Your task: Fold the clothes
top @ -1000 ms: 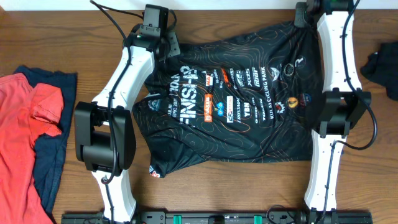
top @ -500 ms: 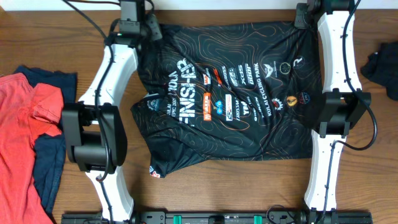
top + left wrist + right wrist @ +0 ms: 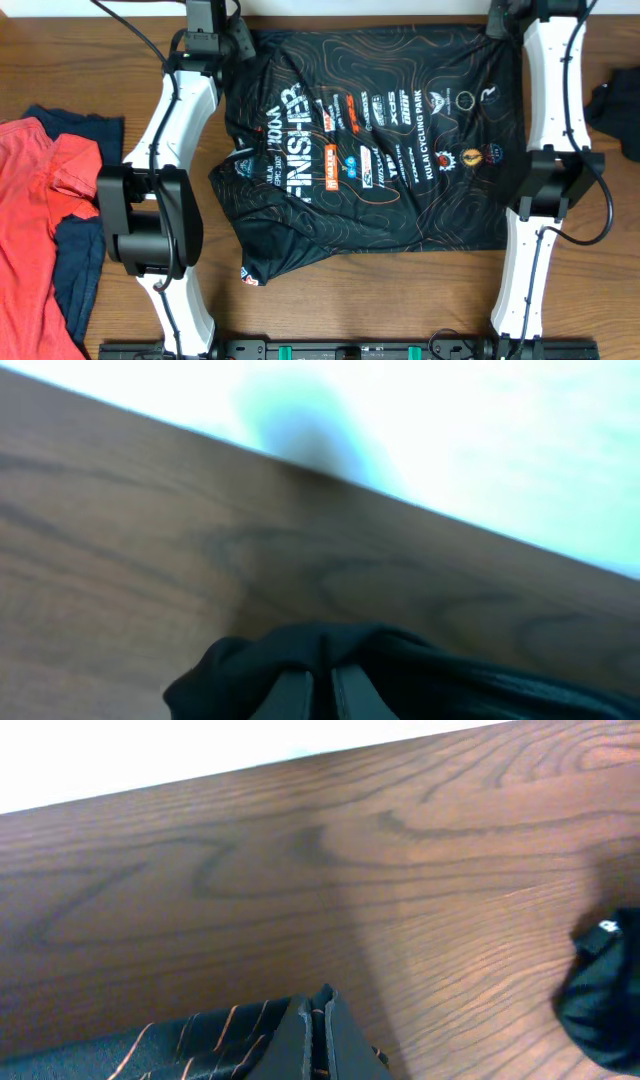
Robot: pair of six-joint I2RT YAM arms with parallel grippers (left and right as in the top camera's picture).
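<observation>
The black jersey's far edge lies tight beside the far edge of the table. My left gripper and my right gripper should fold it back over the logos.
The black jersey with wavy lines and logos lies spread across the middle of the table, and its far edge is stretched between my two grippers. At the far left corner my left gripper is shut on it. In the left wrist view black cloth bunches over that gripper. My right gripper is shut on the far right corner. The right wrist view shows this gripper pinching lined cloth. A red top lies over a navy top at the left.
A dark garment sits at the right edge, and the right wrist view shows it too. The table's far edge runs just beyond both grippers. The arm bases stand along the near edge.
Both grippers have moved toward the far edge, and the left one has also moved outward to the left. The jersey's far edge has been pulled straighter and flatter.
</observation>
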